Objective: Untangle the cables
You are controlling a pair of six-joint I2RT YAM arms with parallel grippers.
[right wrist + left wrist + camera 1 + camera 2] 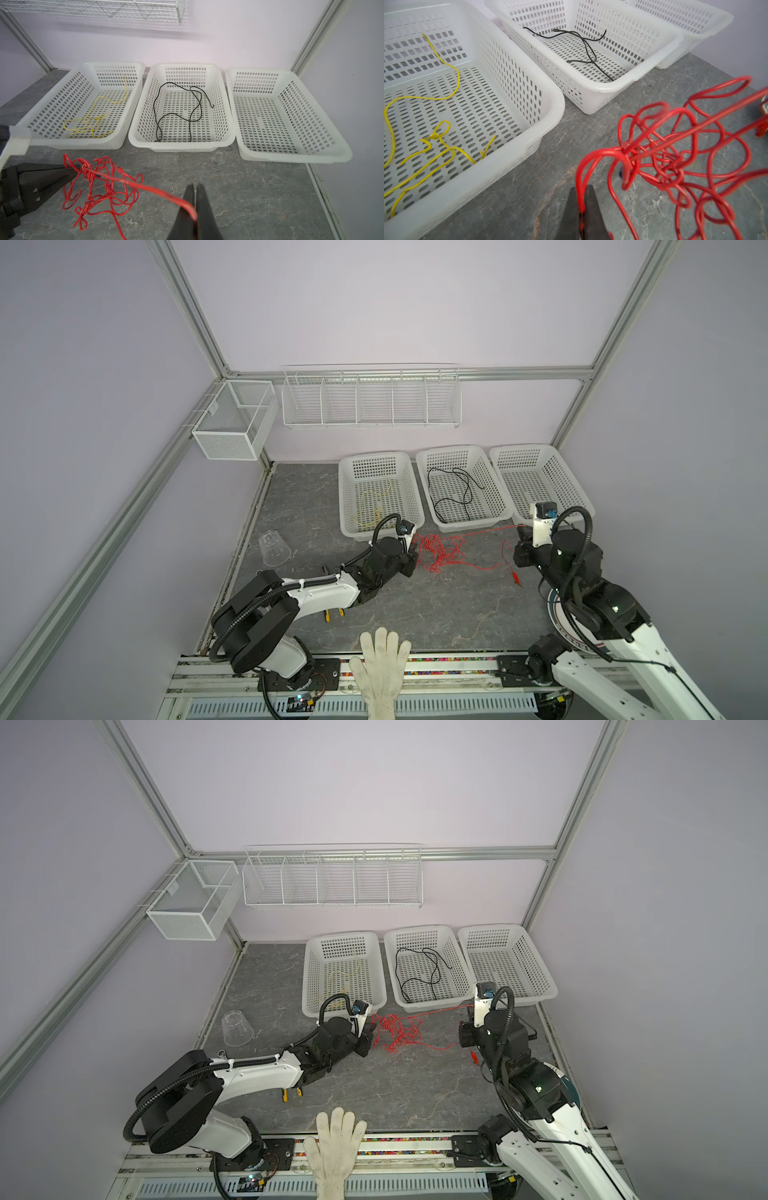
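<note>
Next, I ease my right gripper back toward the heap [436,551] before I pull the red cable free, because the red cable is tight from the knot at my left gripper [628,154].
The red cable [440,552] [395,1032] lies in a tangled heap on the grey table, in front of the baskets. My left gripper [416,548] [581,189] is shut on a loop at the heap's left side. My right gripper [522,531] [195,186] is shut on a strand that runs straight and raised from the heap [99,182]. The yellow cable [368,510] [446,97] lies loose in the left basket [344,489]. The black cable [457,493] [176,116] lies in the middle basket [420,472].
The right basket [540,450] holds no cable. A clear cup [274,548] lies on its side at the table's left. Yellow-handled pliers [334,614] lie under the left arm, a white glove [382,664] at the front edge. Wire racks [370,398] hang on the wall.
</note>
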